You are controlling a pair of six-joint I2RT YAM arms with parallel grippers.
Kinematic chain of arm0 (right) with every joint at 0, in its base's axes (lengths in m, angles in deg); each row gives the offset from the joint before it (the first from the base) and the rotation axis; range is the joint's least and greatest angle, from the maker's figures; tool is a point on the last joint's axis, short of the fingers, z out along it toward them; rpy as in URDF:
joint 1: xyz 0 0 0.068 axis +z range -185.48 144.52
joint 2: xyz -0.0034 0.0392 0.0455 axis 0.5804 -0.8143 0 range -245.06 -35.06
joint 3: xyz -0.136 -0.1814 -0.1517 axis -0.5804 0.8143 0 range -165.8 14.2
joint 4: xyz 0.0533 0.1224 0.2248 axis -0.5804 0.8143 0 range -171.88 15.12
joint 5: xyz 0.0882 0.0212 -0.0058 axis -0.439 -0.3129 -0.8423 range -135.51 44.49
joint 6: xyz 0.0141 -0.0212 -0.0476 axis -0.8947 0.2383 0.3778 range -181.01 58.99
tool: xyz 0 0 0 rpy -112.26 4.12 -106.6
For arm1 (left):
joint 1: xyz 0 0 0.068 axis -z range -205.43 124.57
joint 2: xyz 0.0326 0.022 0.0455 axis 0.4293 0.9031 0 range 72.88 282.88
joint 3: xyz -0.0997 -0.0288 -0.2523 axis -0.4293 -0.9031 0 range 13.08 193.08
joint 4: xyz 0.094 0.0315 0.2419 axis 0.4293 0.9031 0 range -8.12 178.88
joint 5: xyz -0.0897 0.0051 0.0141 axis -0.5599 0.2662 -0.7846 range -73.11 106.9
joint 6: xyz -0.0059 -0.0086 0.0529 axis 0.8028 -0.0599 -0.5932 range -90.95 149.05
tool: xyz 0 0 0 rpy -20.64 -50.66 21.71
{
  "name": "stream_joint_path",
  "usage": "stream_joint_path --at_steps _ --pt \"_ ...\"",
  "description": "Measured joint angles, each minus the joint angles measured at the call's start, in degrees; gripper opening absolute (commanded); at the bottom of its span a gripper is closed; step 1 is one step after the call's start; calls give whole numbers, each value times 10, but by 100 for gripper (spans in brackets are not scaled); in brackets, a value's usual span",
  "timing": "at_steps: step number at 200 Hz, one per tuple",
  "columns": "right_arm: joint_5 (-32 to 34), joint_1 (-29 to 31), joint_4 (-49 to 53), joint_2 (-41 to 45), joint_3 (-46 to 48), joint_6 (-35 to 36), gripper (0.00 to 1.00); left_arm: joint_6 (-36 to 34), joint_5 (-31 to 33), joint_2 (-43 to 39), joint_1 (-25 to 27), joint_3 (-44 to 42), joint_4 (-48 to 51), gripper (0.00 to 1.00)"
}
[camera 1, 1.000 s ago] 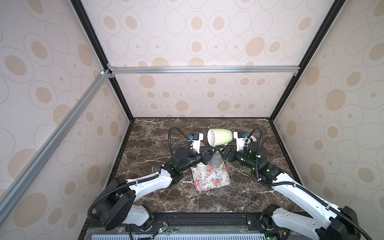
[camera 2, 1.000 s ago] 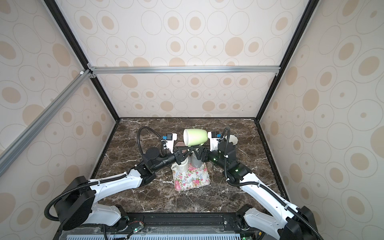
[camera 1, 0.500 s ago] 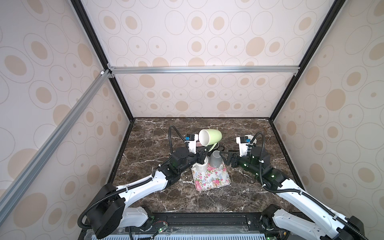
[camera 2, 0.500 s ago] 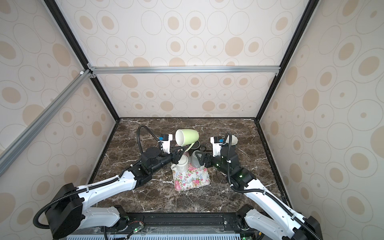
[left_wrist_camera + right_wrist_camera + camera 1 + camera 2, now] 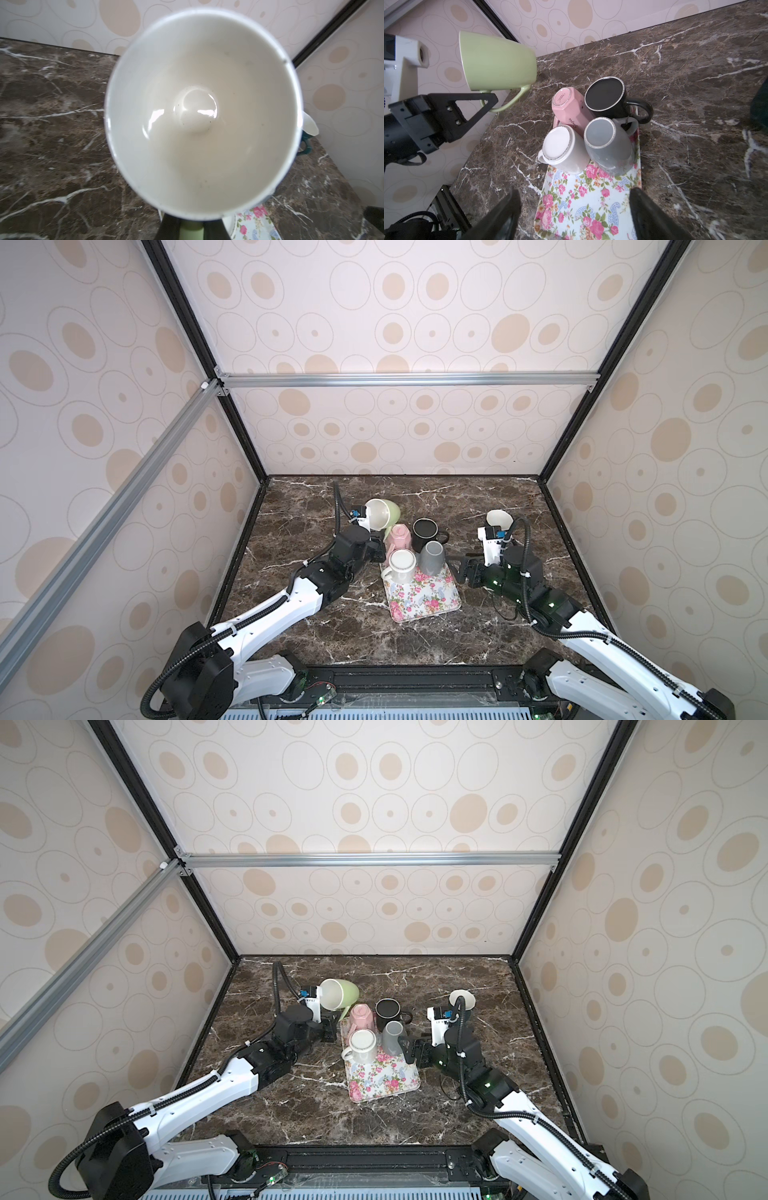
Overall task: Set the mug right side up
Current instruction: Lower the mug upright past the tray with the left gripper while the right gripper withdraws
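The light green mug's opening (image 5: 377,514) points back toward my left gripper, so I keep tilting the fingers down until the mug's base stands next to the floral tray.
The light green mug (image 5: 384,514) (image 5: 340,994) hangs in the air behind the left end of the floral tray (image 5: 428,601). It is tilted, with its white inside (image 5: 201,112) facing the left wrist camera and its base pointing away. My left gripper (image 5: 378,547) (image 5: 191,230) is shut on the mug's handle, seen in the right wrist view as black fingers (image 5: 483,99) clamped on the green loop. My right gripper (image 5: 460,572) (image 5: 574,194) stands open beside the tray's right edge with nothing between its fingers.
At the tray's far end stand a pink mug (image 5: 399,535), a white mug (image 5: 401,564) and a grey mug (image 5: 432,558), all base up, and a black mug (image 5: 424,529). A dark teal mug with a white inside (image 5: 498,518) sits behind the right arm.
My right gripper has let go of the green mug, opened and drawn back to the right. The left gripper has carried the mug left and lower, tipping it.
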Motion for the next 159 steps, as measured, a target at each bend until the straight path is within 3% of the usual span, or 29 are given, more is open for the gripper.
stream_joint_path --at_steps 75,159 --pt "4 0 31 66 29 8 90 -25 85 17 -88 33 114 0" --pt "19 0 42 55 51 14 90 -42 47 125 -169 61 161 0"
